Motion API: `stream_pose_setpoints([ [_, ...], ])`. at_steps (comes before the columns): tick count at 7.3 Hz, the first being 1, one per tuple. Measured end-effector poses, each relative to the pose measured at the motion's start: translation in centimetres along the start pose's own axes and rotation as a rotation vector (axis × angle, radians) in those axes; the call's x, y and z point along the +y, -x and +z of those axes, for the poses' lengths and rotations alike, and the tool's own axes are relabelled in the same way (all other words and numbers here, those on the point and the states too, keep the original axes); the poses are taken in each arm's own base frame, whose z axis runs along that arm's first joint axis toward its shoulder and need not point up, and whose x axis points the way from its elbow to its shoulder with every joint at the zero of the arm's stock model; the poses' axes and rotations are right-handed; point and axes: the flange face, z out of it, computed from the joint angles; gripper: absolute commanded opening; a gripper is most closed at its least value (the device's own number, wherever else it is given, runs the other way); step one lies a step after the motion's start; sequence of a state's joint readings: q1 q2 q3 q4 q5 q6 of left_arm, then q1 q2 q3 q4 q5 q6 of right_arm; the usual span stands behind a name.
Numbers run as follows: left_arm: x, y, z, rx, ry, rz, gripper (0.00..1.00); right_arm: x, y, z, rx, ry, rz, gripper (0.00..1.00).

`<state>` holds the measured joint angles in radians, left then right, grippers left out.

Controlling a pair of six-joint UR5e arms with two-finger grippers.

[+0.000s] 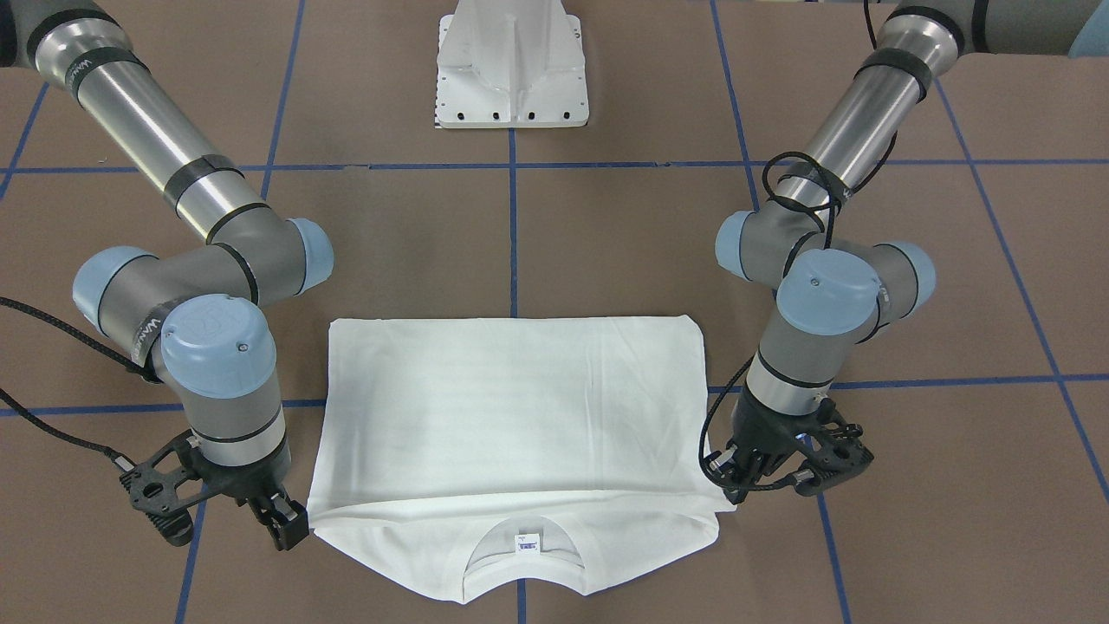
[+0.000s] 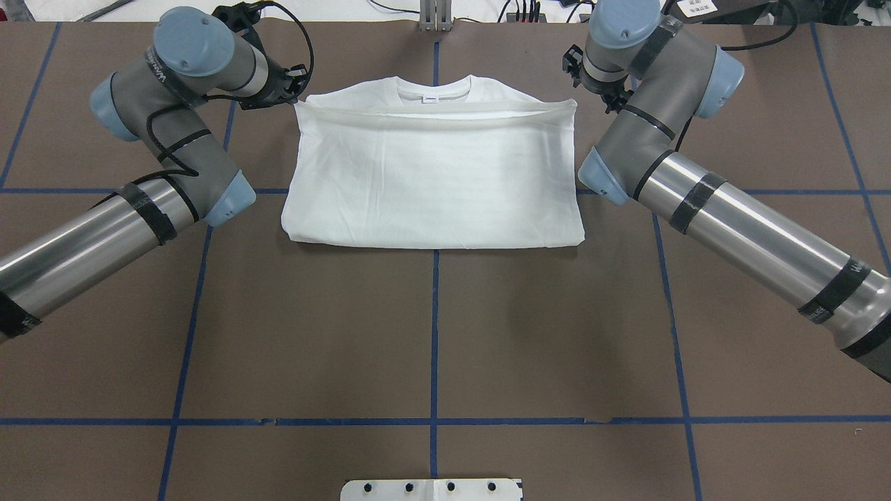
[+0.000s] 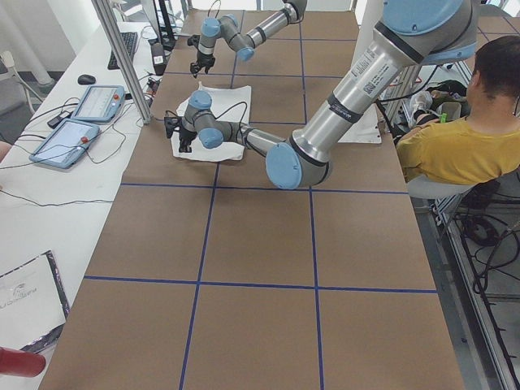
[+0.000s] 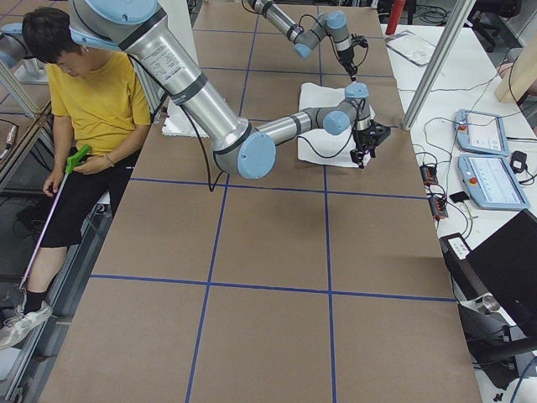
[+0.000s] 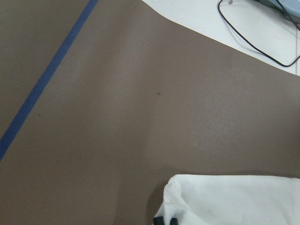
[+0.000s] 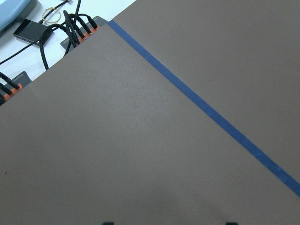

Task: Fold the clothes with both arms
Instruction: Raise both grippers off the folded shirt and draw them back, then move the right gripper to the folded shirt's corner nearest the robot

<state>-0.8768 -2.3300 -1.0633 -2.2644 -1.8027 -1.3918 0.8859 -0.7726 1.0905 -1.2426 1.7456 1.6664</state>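
I expect the white shirt to slide around still folded when I pull its corners, because the lower half lies flat over the shirt's body.
The white shirt lies folded on the brown table, its lower half laid up over the body. The ribbed collar with its small label still shows past the folded edge. My left gripper is at one end of that edge; in the left wrist view its fingertips are pinched together on white cloth. My right gripper is just beside the other end of the edge. It stands open in the right wrist view, with only bare table between its fingers.
The white pedestal base stands at the robot's side of the table. Blue tape lines cross the brown surface. A seated person in yellow is beside the table. Control tablets lie on the bench.
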Motion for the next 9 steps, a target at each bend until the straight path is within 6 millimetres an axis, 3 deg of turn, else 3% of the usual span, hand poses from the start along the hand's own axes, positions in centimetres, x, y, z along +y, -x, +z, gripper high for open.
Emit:
stream_pose_setpoints([
  [2, -1.9, 1.3, -0.2, -0.013, -0.005, -0.004, 0.18, 0.2, -1.8, -2.3, -0.05, 0.043, 0.014, 1.0],
  [4, -2.6, 2.2, -0.3, -0.016, 0.004, -0.008, 0.19, 3.1, -6.3, -5.0, -0.101, 0.116, 0.06, 1.0],
  [7, -2.6, 2.9, -0.1, -0.02, 0.007, -0.009, 0.2, 11.6, -13.1, -7.2, -0.121, 0.184, 0.164, 1.0],
  [9, -2.4, 3.8, 0.1, -0.012, 0.005, -0.007, 0.2, 16.4, -15.4, -7.3, -0.116, 0.188, 0.208, 0.99],
])
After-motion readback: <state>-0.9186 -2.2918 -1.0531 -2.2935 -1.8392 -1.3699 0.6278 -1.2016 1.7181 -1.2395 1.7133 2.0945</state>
